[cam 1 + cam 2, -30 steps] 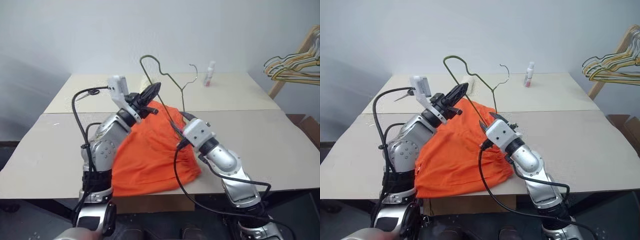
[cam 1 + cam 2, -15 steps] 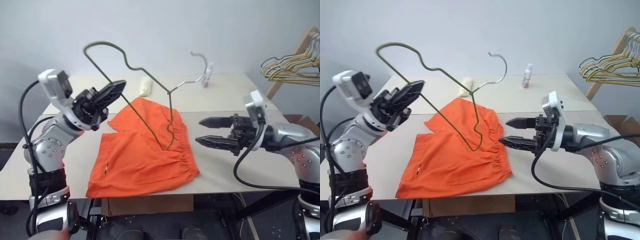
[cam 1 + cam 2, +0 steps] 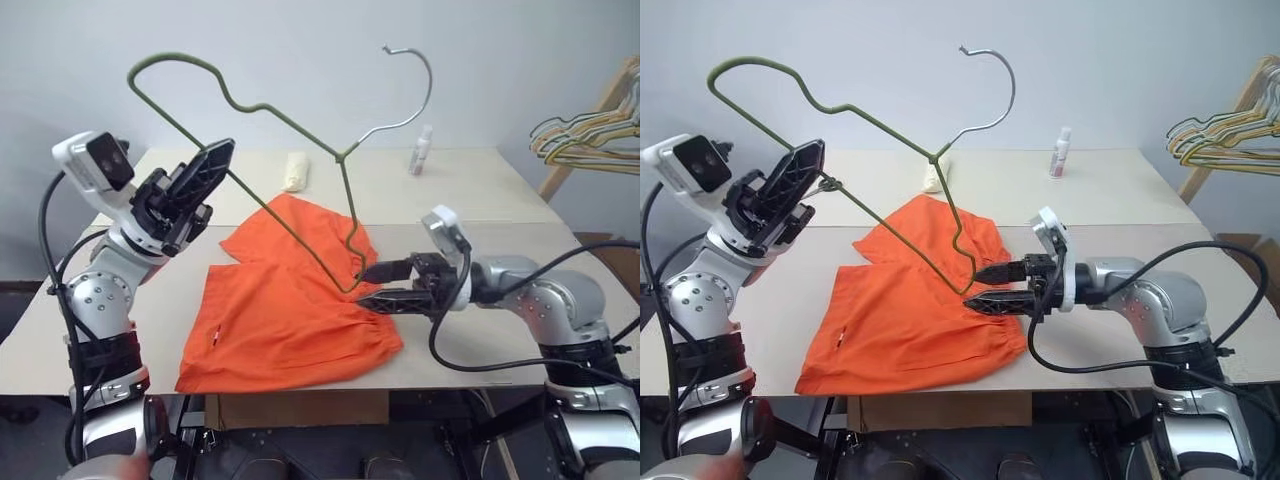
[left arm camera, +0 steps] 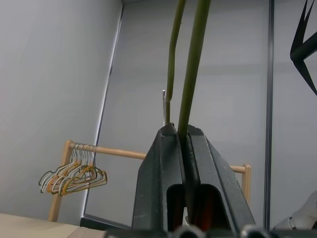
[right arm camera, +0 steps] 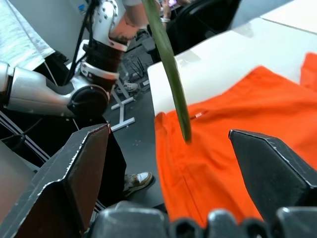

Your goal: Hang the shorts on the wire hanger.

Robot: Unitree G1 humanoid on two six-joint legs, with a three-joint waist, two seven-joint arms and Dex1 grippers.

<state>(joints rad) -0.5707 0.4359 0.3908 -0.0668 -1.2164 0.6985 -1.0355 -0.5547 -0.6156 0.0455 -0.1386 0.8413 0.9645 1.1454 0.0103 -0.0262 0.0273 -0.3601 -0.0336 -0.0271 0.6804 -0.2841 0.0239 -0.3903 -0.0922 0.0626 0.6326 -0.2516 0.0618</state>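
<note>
My right gripper should take the hanger by its lower corner (image 3: pixel 346 289), since the shorts' waistband (image 3: pixel 388 340) is facing it while my left gripper holds the wire hanger.
The orange shorts (image 3: pixel 290 320) lie flat on the table (image 3: pixel 500 190), waistband toward the right. My left gripper (image 3: pixel 222 150) is raised at the left and shut on the wire hanger (image 3: pixel 343 157), gripping one side wire; the left wrist view shows the wire pinched between its fingers (image 4: pixel 163 163). The hanger tilts in the air, hook high, its lower corner hanging just above the shorts. My right gripper (image 3: pixel 372 287) is open, level, pointing left, its tips either side of that lower corner. The right wrist view shows the wire (image 5: pixel 171 64) between the open fingers (image 5: pixel 84 163), over the shorts (image 5: pixel 237 129).
A bunch of coloured hangers (image 3: pixel 590 130) hangs on a wooden rack at the right. A white bottle (image 3: pixel 420 150) and a cream roll (image 3: pixel 293 172) stand at the back of the table. The front edge runs just below the shorts.
My left gripper lifted the hanger up and to the left off the shorts. My right gripper opened, swung out to the right, then came back to the hanger's lower corner.
</note>
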